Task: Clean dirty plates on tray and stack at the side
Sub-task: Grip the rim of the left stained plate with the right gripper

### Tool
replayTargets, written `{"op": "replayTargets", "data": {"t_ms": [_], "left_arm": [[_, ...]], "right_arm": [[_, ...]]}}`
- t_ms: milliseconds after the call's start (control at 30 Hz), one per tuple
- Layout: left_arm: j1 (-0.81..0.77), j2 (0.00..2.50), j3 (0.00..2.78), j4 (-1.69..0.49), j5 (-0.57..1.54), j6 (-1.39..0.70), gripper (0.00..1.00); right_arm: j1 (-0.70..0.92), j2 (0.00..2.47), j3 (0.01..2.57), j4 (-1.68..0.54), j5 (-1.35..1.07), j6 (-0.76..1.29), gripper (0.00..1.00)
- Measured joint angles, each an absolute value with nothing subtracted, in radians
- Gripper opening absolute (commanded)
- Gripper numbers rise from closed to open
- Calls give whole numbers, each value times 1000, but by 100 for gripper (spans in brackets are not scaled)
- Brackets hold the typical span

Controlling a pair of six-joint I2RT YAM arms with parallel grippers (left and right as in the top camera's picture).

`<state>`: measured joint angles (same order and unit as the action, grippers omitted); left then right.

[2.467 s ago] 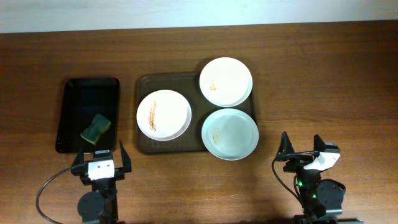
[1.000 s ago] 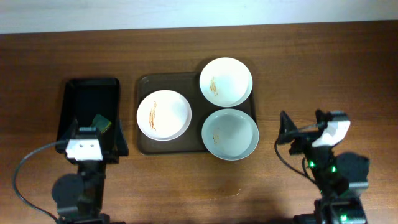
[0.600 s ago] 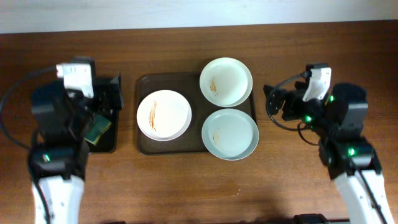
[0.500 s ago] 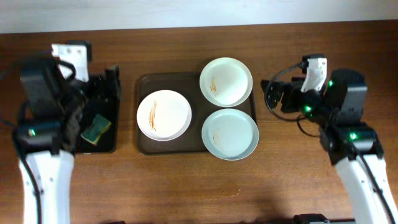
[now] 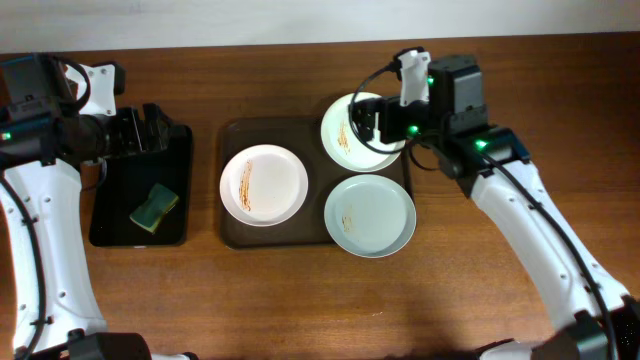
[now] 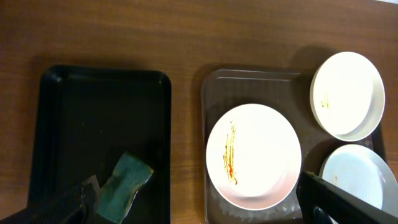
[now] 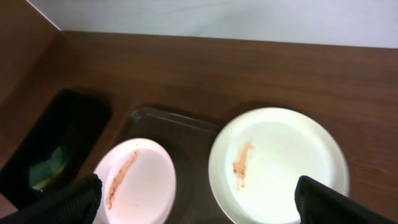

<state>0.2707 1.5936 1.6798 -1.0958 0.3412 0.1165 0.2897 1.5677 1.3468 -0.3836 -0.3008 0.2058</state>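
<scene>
The sponge lies in the black tray [image 5: 154,208], far from my right gripper, so my left gripper should take it while my right gripper steadies the streaked plate's rim [image 5: 300,168].
Three white dirty plates lie on the dark brown tray [image 5: 280,132]. The left plate [image 5: 263,184] has an orange streak. The back right plate [image 5: 370,140] has a small smear. The front right plate [image 5: 369,215] is faintly greenish and overhangs the tray's edge. My right gripper [image 5: 362,120] is open and empty above the back right plate; in the right wrist view [image 7: 199,208] that plate [image 7: 278,165] lies between its fingers. My left gripper [image 5: 145,132] is open and empty over the far end of the black tray. In the left wrist view [image 6: 208,208] the streaked plate [image 6: 254,155] shows.
A smaller glossy black tray [image 5: 120,200] stands left of the brown tray and holds a green sponge [image 5: 154,208], which also shows in the left wrist view [image 6: 124,186]. Bare wooden table lies in front and to the right.
Both arms have risen from the table's front edge and swung back. The left gripper now hangs over the black tray's far end, the right over the back right plate. The plates have not moved.
</scene>
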Motion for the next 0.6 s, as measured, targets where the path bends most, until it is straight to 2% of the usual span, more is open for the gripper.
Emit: {"op": "replayTargets", "data": {"t_ms": [100,200,233,333,367,433,500,600], "left_arm": [[271,1594,1680,-1095,326,108,99],[271,1602,1680,-1100,255,62,99],[271,1610,1684,-1107,231,47,99],[271,1653,1712,-1158,148,9,98],[271,1667,1721,-1177,119,-6,98],[271,1684,1728,-1192,63,-26,98],[271,1687,1730,-1192,24,-37,93],[271,1687,1731,-1181,10,-48,91]], "right_arm": [[340,1620,1361,-371,-294,267,96],[387,1662,1427,-468,-258,293,95],[414,1696,1515,-560,-229,304,94],[450,1787,1729,-696,-194,312,85],[458,1810,1762,-704,-188,315,79],[480,1868,1790,-723,-180,332,72],[505,1958,1791,-744,-170,366,67],[536,2061,1791,-751,-154,387,60]]}}
